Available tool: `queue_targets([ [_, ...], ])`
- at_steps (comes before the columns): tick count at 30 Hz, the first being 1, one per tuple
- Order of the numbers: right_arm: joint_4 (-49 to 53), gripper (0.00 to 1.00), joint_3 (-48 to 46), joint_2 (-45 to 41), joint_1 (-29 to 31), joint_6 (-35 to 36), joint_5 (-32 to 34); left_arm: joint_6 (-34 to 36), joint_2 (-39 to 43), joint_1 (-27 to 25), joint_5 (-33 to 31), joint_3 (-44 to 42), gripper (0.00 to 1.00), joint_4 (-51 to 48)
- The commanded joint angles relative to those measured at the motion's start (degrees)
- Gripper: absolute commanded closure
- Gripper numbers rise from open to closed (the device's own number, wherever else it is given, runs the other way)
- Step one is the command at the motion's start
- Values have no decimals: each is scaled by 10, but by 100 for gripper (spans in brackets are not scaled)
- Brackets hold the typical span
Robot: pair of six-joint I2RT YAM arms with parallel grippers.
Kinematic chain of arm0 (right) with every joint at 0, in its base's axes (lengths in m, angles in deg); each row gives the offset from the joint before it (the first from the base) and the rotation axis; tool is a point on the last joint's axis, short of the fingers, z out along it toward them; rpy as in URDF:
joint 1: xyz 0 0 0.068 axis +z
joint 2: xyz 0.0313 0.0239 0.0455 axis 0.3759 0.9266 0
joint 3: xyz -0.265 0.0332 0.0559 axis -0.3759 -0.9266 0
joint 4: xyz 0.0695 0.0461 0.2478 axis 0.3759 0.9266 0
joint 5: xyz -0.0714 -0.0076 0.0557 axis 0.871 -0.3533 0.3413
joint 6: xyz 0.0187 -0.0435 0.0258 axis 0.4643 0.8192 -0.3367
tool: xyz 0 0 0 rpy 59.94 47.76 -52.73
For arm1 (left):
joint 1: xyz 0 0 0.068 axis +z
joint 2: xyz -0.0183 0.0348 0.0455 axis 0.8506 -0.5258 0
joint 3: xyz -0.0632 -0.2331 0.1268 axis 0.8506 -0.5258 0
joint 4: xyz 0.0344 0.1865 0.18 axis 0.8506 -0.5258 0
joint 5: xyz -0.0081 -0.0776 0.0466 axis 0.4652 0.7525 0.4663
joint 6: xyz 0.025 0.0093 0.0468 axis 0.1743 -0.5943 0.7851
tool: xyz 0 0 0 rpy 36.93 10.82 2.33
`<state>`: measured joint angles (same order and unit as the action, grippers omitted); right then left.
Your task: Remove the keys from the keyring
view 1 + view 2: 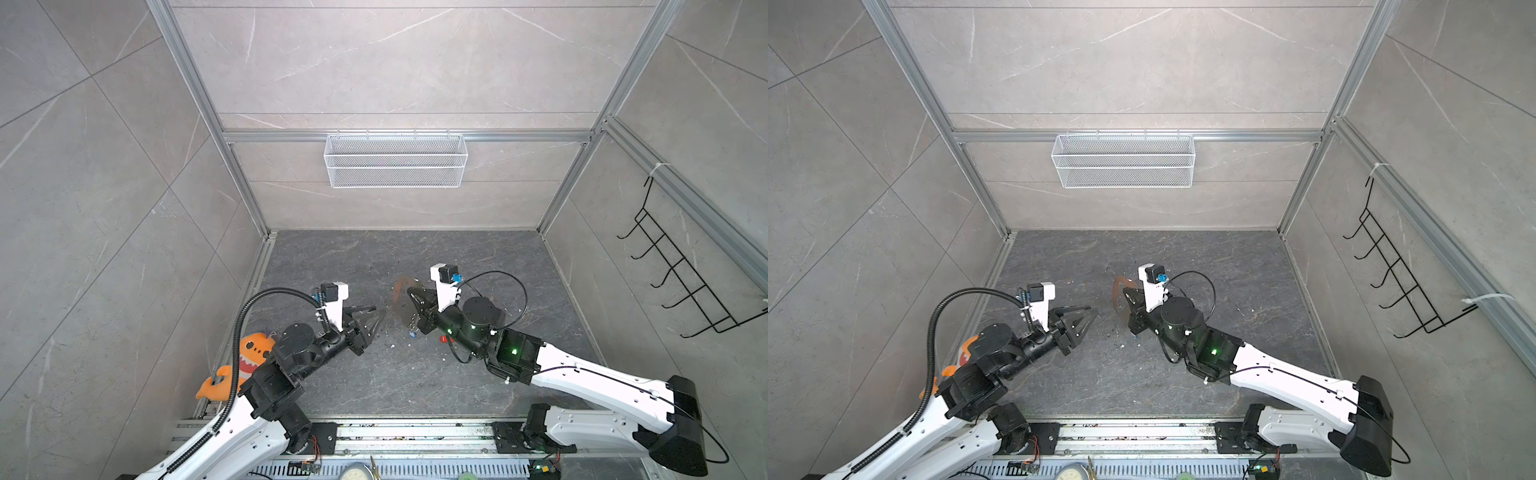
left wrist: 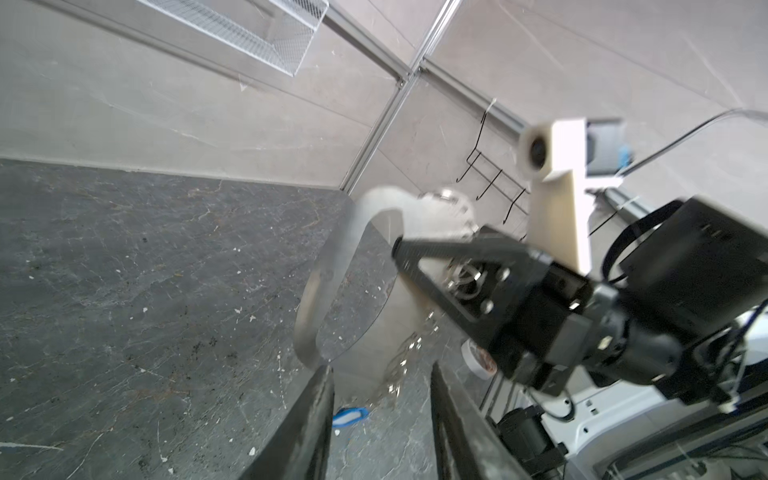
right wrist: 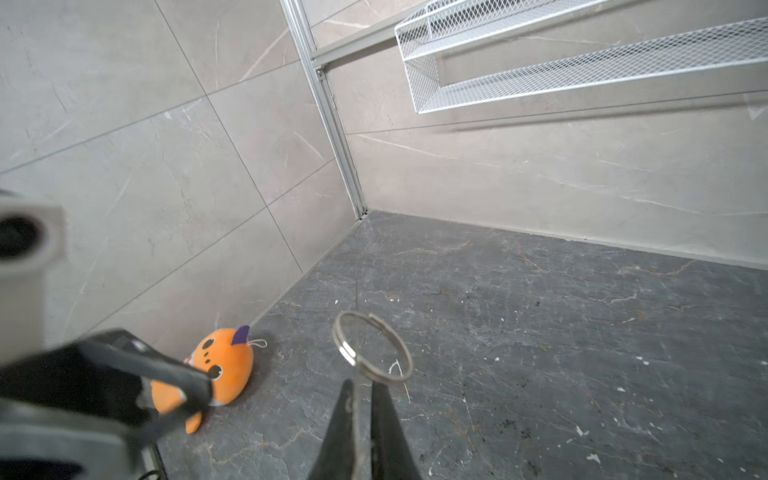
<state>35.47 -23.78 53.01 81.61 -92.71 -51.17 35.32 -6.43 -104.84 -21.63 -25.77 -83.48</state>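
Observation:
I should take the keyring's handle (image 2: 318, 294) with my left gripper, as my right gripper holds its ringed edge (image 2: 454, 202) and must be free for the blue-tagged key.
My right gripper (image 1: 410, 293) (image 3: 363, 384) is shut on the keyring (image 2: 316, 299), a thin grey plate with a large oval hole, blurred by motion and held above the floor. A metal split ring (image 3: 370, 345) sticks out past the fingertips. The silver chain (image 2: 409, 349) hangs down from the plate, with the blue-tagged key (image 2: 350, 417) (image 1: 412, 333) at its low end. A red tag (image 1: 446, 338) lies on the floor by the right arm, apart from the chain. My left gripper (image 1: 380, 311) (image 2: 388, 415) stands open and empty, just left of the plate.
An orange plush toy (image 1: 245, 357) (image 3: 226, 365) lies by the left wall under the left arm. A white mesh basket (image 1: 395, 160) hangs on the back wall. A black hook rack (image 1: 685, 270) hangs on the right wall. A tape roll (image 2: 478, 357) sits near the right arm's base.

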Motion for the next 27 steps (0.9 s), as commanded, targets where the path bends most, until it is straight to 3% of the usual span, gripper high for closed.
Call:
queue_targets([
  [1, 17, 100, 42, -10, -3, -31, 15, 15, -9, 1, 64, -25, 62, 74],
  [5, 38, 100, 72, -7, -5, -51, 24, 9, -22, -1, 101, -47, 71, 111],
  [10, 65, 100, 92, 2, -7, -82, 44, 21, -26, -12, 94, -52, 73, 112],
  [20, 144, 100, 140, 52, -5, -152, 114, 159, -43, -117, -120, 16, 74, 16],
  [27, 149, 100, 146, 59, -6, -161, 120, 187, -74, -130, -131, 31, 75, 27],
])
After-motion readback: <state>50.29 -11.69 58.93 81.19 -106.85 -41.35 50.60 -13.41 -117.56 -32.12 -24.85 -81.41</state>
